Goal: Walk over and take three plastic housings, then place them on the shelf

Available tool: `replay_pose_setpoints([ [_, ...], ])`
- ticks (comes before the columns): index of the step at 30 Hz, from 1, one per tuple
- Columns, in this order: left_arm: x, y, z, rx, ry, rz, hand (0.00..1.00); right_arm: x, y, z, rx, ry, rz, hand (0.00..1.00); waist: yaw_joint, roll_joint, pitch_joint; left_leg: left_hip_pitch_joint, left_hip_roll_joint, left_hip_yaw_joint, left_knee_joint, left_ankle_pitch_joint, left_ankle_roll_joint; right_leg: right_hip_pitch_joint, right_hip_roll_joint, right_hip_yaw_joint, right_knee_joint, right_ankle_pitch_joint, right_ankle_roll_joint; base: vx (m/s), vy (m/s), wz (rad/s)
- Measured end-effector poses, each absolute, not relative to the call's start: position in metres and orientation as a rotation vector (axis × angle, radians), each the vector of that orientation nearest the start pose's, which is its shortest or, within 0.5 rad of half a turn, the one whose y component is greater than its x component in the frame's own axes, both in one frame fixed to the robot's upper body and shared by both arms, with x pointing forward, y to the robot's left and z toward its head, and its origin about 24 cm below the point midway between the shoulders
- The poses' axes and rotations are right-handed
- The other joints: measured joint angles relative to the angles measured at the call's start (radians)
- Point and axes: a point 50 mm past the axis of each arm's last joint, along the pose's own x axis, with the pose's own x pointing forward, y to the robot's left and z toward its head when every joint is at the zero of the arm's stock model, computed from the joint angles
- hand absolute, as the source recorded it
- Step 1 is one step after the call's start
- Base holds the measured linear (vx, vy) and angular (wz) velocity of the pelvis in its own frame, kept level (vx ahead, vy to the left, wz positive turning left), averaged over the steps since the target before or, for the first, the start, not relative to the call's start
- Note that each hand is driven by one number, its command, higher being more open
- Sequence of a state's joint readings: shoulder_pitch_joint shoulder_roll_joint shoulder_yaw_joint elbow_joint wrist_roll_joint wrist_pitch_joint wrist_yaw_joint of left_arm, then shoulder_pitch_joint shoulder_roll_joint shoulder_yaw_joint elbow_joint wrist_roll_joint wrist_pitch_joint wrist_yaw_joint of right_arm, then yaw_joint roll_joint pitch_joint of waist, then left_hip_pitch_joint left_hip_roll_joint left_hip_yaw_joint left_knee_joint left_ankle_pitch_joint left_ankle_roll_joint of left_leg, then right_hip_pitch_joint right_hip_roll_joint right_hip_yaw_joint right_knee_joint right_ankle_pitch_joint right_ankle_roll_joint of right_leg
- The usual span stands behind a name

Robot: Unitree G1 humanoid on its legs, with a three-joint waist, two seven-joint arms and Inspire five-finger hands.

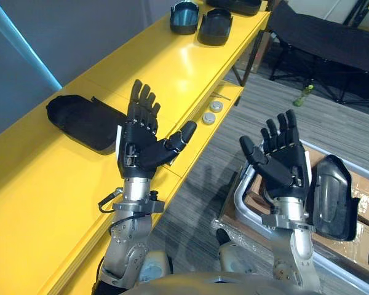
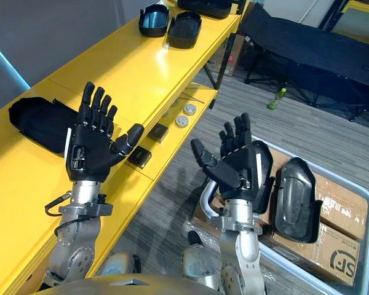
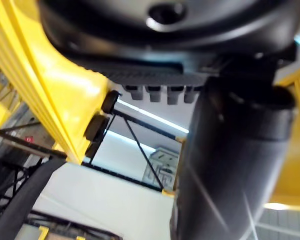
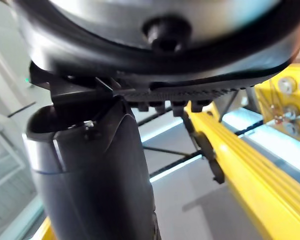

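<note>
The dark housings' rims stand offset (image 1: 354,208) in the grey bin. A housing (image 1: 333,195) should come free and leave its neighbour behind when I lift it.
A black plastic housing (image 1: 83,123) lies on the top of the yellow shelf (image 1: 172,67), just left of my left hand (image 1: 141,138). That hand is raised over the shelf's front edge, palm up, fingers straight, holding nothing. Three more housings (image 1: 184,16) (image 1: 215,26) sit at the shelf's far end, open side up. My right hand (image 1: 283,157) is held up open and empty over the floor beside a grey bin (image 2: 357,196). In the bin two dark housings (image 2: 292,200) (image 2: 261,172) lie flat on the boxes, close to the right hand.
On the shelf's lower level lie two round metal parts (image 1: 216,106) and small black boxes (image 2: 158,132). Cardboard boxes (image 2: 338,246) fill the bin's bottom. A black folding cot (image 1: 332,37) and a green bottle (image 1: 304,94) stand on the floor beyond.
</note>
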State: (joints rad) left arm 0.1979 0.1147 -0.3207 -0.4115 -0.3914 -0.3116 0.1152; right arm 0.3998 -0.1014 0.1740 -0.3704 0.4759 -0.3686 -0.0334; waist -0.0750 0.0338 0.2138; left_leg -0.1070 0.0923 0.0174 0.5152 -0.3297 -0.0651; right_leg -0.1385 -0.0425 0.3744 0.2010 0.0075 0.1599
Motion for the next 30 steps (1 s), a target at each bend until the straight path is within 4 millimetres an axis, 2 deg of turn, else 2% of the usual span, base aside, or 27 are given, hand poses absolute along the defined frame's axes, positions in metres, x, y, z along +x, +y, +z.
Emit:
replay_pose_setpoints([
  [1, 0.196, 0.115, 0.111, -0.426, -0.410, -0.167, 1.00, 0.168, -0.152, 0.073, 0.453, -0.295, 0.011, 1.00, 0.014, -0.014, 0.010, 0.015, -0.001, 0.046, 0.015, -0.014, 0.024, 0.001, -0.015, -0.017, -0.034, 0.016, 0.020, -0.27, 0.127, -0.83],
  [2, 0.196, 0.115, 0.110, -0.421, -0.404, -0.168, 1.00, 0.168, -0.150, 0.074, 0.460, -0.300, 0.033, 1.00, 0.021, -0.015, 0.011, 0.016, 0.000, 0.068, 0.013, -0.010, 0.032, 0.012, -0.031, -0.018, -0.077, 0.034, 0.023, -0.27, 0.091, -0.97],
  [3, 0.198, 0.115, 0.110, -0.421, -0.400, -0.158, 1.00, 0.174, -0.144, 0.078, 0.502, -0.328, 0.100, 1.00, 0.026, 0.005, 0.021, 0.008, 0.023, 0.119, -0.012, 0.019, 0.044, -0.013, -0.077, -0.117, -0.064, 0.023, -0.017, -0.22, 0.080, -0.78],
  [4, 0.198, 0.118, 0.109, -0.418, -0.401, -0.145, 1.00, 0.180, -0.140, 0.080, 0.526, -0.345, 0.143, 1.00, 0.033, 0.012, 0.025, 0.008, 0.035, 0.145, -0.027, 0.035, 0.044, -0.054, -0.087, -0.182, 0.011, 0.007, -0.042, -0.25, 0.092, -1.07],
  [5, 0.200, 0.122, 0.108, -0.405, -0.391, -0.127, 1.00, 0.200, -0.121, 0.088, 0.558, -0.381, 0.262, 1.00, 0.047, 0.021, 0.027, 0.012, 0.063, 0.186, -0.062, 0.073, 0.040, -0.113, -0.128, -0.293, 0.198, -0.032, -0.094, -0.18, 0.047, -0.84],
  [6, 0.202, 0.123, 0.108, -0.398, -0.388, -0.123, 1.00, 0.208, -0.112, 0.089, 0.564, -0.387, 0.307, 1.00, 0.050, 0.028, 0.031, 0.011, 0.073, 0.193, -0.073, 0.087, 0.037, -0.121, -0.151, -0.324, 0.261, -0.043, -0.112, -0.20, -0.037, -0.77],
  [7, 0.204, 0.124, 0.107, -0.393, -0.375, -0.120, 1.00, 0.219, -0.092, 0.093, 0.552, -0.385, 0.382, 1.00, 0.062, 0.045, 0.039, 0.011, 0.102, 0.202, -0.089, 0.110, 0.022, -0.117, -0.198, -0.368, 0.360, -0.069, -0.152, -0.16, -0.160, -0.49],
  [8, 0.204, 0.125, 0.106, -0.401, -0.366, -0.119, 1.00, 0.225, -0.075, 0.094, 0.514, -0.374, 0.426, 1.00, 0.088, 0.056, 0.043, 0.010, 0.135, 0.208, -0.103, 0.130, 0.002, -0.096, -0.243, -0.388, 0.418, -0.079, -0.168, -0.15, -0.208, -0.45],
  [10, 0.205, 0.128, 0.101, -0.455, -0.340, -0.127, 1.00, 0.223, -0.054, 0.095, 0.492, -0.360, 0.461, 1.00, 0.123, 0.056, 0.041, 0.004, 0.178, 0.199, -0.130, 0.156, -0.036, -0.039, -0.299, -0.399, 0.428, -0.078, -0.171, -0.11, -0.295, -0.26],
  [11, 0.205, 0.130, 0.099, -0.482, -0.330, -0.125, 1.00, 0.221, -0.051, 0.095, 0.484, -0.360, 0.464, 1.00, 0.128, 0.055, 0.039, -0.003, 0.189, 0.191, -0.136, 0.166, -0.052, -0.020, -0.313, -0.399, 0.416, -0.077, -0.171, -0.10, -0.442, -0.08],
  [12, 0.204, 0.135, 0.096, -0.548, -0.320, -0.136, 1.00, 0.220, -0.049, 0.095, 0.446, -0.367, 0.452, 1.00, 0.128, 0.030, 0.023, -0.034, 0.210, 0.173, -0.134, 0.187, -0.089, 0.016, -0.328, -0.396, 0.362, -0.066, -0.158, -0.10, -0.534, 0.04],
  [13, 0.203, 0.139, 0.094, -0.568, -0.315, -0.155, 1.00, 0.219, -0.050, 0.093, 0.429, -0.362, 0.429, 1.00, 0.127, -0.005, 0.004, -0.065, 0.218, 0.155, -0.134, 0.213, -0.136, 0.050, -0.333, -0.402, 0.272, -0.048, -0.073, -0.11, -0.563, 0.05],
  [14, 0.203, 0.139, 0.093, -0.576, -0.306, -0.164, 1.00, 0.220, -0.053, 0.092, 0.418, -0.360, 0.417, 1.00, 0.127, -0.008, 0.002, -0.067, 0.232, 0.143, -0.143, 0.232, -0.157, 0.074, -0.318, -0.413, 0.238, -0.099, 0.003, -0.08, -0.587, -0.13],
  [15, 0.202, 0.135, 0.090, -0.616, -0.291, -0.182, 1.00, 0.223, -0.063, 0.088, 0.388, -0.345, 0.382, 1.00, 0.125, 0.001, -0.004, -0.058, 0.258, 0.114, -0.191, 0.269, -0.179, 0.100, -0.291, -0.454, 0.187, -0.169, 0.100, -0.06, -0.585, -0.25],
  [16, 0.201, 0.127, 0.090, -0.664, -0.287, -0.212, 1.00, 0.224, -0.079, 0.081, 0.351, -0.322, 0.335, 1.00, 0.117, 0.023, -0.012, -0.051, 0.286, 0.075, -0.243, 0.308, -0.182, 0.106, -0.255, -0.484, 0.167, -0.220, 0.102, -0.05, -0.579, -0.20],
  [17, 0.200, 0.121, 0.091, -0.683, -0.284, -0.231, 1.00, 0.224, -0.089, 0.077, 0.326, -0.304, 0.310, 1.00, 0.102, 0.036, -0.013, -0.048, 0.299, 0.061, -0.264, 0.333, -0.181, 0.107, -0.236, -0.491, 0.168, -0.234, 0.100, -0.05, -0.485, -0.01],
  [18, 0.198, 0.111, 0.091, -0.710, -0.276, -0.270, 1.00, 0.221, -0.107, 0.066, 0.273, -0.251, 0.258, 1.00, 0.074, 0.051, -0.012, -0.034, 0.319, 0.039, -0.296, 0.395, -0.164, 0.109, -0.208, -0.500, 0.185, -0.243, 0.081, -0.05, -0.354, 0.06],
  [19, 0.196, 0.106, 0.092, -0.721, -0.269, -0.299, 1.00, 0.214, -0.122, 0.054, 0.238, -0.191, 0.204, 1.00, 0.058, 0.047, -0.009, -0.023, 0.323, 0.019, -0.298, 0.456, -0.124, 0.126, -0.196, -0.505, 0.189, -0.253, 0.062, -0.06, -0.348, 0.06],
  [21, 0.195, 0.104, 0.093, -0.730, -0.273, -0.310, 1.00, 0.200, -0.140, 0.038, 0.218, -0.116, 0.119, 1.00, 0.031, 0.044, -0.010, -0.024, 0.323, 0.044, -0.286, 0.525, -0.031, 0.157, -0.190, -0.529, 0.168, -0.257, 0.044, -0.06, -0.245, 0.11],
  [22, 0.194, 0.104, 0.093, -0.745, -0.277, -0.317, 1.00, 0.193, -0.148, 0.033, 0.210, -0.088, 0.071, 1.00, 0.028, 0.040, -0.006, -0.028, 0.320, 0.068, -0.268, 0.515, -0.038, 0.167, -0.190, -0.540, 0.145, -0.258, 0.030, -0.08, -0.153, 0.00],
  [23, 0.192, 0.103, 0.091, -0.768, -0.277, -0.333, 1.00, 0.186, -0.158, 0.027, 0.179, -0.056, 0.011, 1.00, 0.030, 0.053, -0.010, -0.026, 0.289, 0.073, -0.218, 0.439, -0.096, 0.174, -0.191, -0.544, 0.115, -0.243, 0.018, -0.10, -0.098, -0.11],
  [26, 0.184, 0.103, 0.090, -0.766, -0.286, -0.377, 1.00, 0.182, -0.172, 0.023, 0.156, -0.033, -0.091, 1.00, 0.031, 0.054, -0.010, -0.025, 0.194, 0.070, -0.197, 0.279, -0.116, 0.159, -0.195, -0.521, 0.041, -0.180, 0.027, -0.07, 0.049, -0.17],
  [28, 0.184, 0.103, 0.090, -0.762, -0.285, -0.381, 1.00, 0.183, -0.176, 0.024, 0.153, -0.037, -0.129, 1.00, 0.039, 0.053, -0.010, -0.021, 0.167, 0.066, -0.233, 0.224, -0.118, 0.130, -0.203, -0.499, 0.034, -0.157, 0.043, -0.05, 0.144, -0.26],
  [30, 0.184, 0.106, 0.088, -0.748, -0.273, -0.381, 1.00, 0.184, -0.178, 0.023, 0.173, -0.028, -0.193, 1.00, 0.048, 0.018, 0.011, -0.005, 0.122, 0.106, -0.247, 0.226, -0.119, 0.121, -0.246, -0.458, 0.007, -0.114, 0.066, -0.06, 0.233, -0.43],
])
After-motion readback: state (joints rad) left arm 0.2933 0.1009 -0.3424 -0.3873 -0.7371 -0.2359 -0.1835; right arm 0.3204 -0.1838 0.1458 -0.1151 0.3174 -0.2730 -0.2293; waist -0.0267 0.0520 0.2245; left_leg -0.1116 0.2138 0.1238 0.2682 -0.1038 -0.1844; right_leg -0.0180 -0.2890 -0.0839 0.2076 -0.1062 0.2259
